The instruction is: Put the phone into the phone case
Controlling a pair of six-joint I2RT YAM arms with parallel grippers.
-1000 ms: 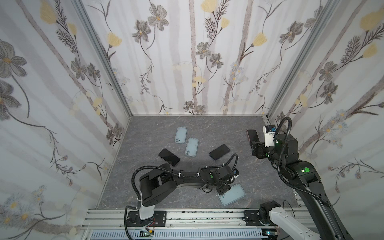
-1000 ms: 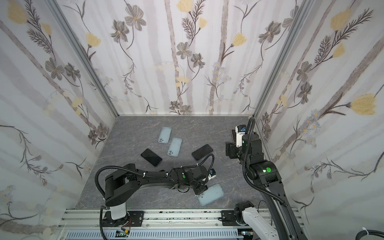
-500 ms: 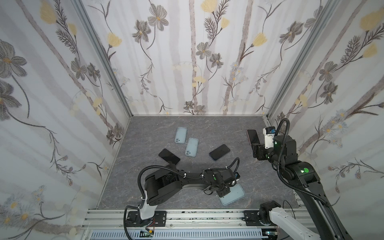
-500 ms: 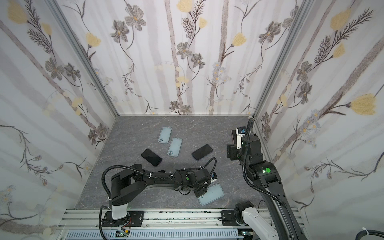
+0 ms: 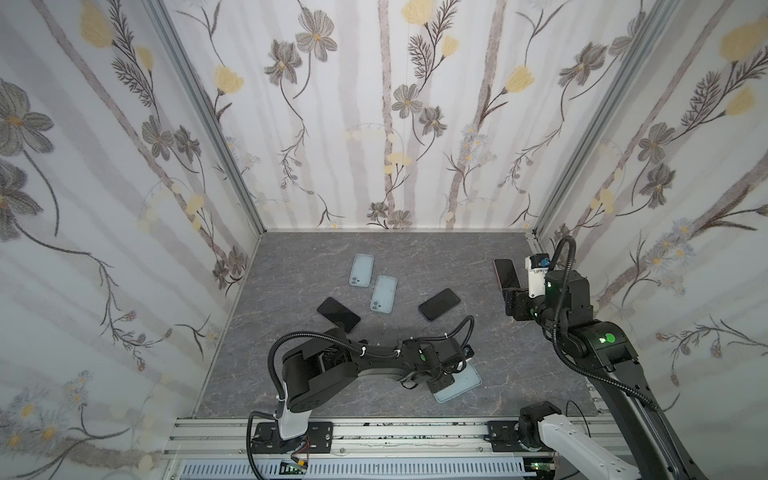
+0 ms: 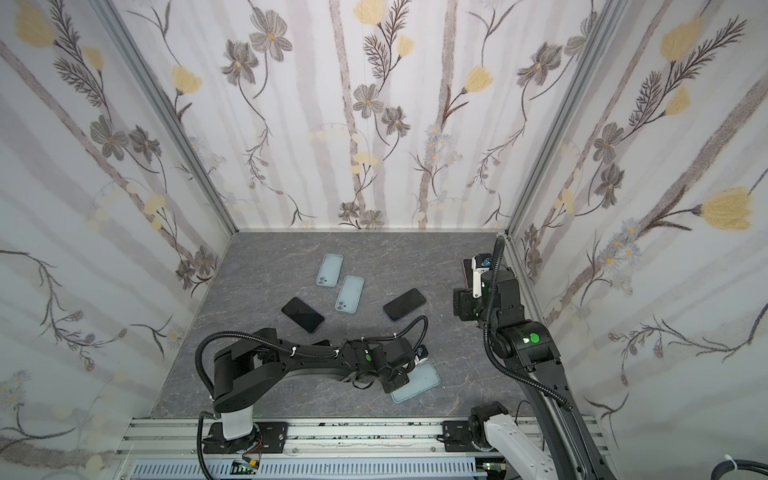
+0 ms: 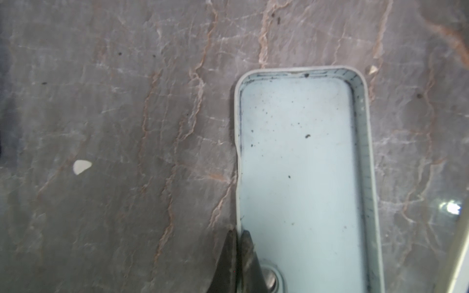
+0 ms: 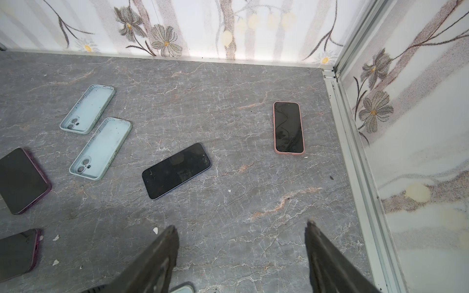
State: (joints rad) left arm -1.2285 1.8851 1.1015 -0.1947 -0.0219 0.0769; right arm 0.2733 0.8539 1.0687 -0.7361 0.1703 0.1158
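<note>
The pale blue phone case's open side (image 5: 461, 386) is facing up, so my left gripper should keep moving it to the clear space (image 8: 114, 239) by the black phone, then let it go.
A pale blue phone case (image 5: 463, 380) (image 6: 420, 381) (image 7: 299, 177) lies open side up near the table's front edge. My left gripper (image 5: 439, 384) (image 6: 392, 384) (image 7: 238, 232) is shut on its long side wall near the camera cutout, with one finger inside and one outside. A bare black phone (image 5: 439, 304) (image 6: 404, 304) (image 8: 176, 170) lies face up mid-table. My right gripper (image 5: 510, 297) (image 6: 461, 305) (image 8: 241, 224) hovers open and empty above the table at the right, apart from everything.
Two more pale blue cases (image 5: 361, 270) (image 5: 383, 294) lie at the back centre. A dark purple-edged phone (image 5: 338, 314) (image 8: 22, 180) lies to the left. A phone in a pink case (image 5: 505, 272) (image 8: 288, 127) lies near the right wall (image 8: 355, 152).
My left gripper has closed onto the front case's side wall, and its arm has shifted slightly toward the front. The right arm has barely moved.
</note>
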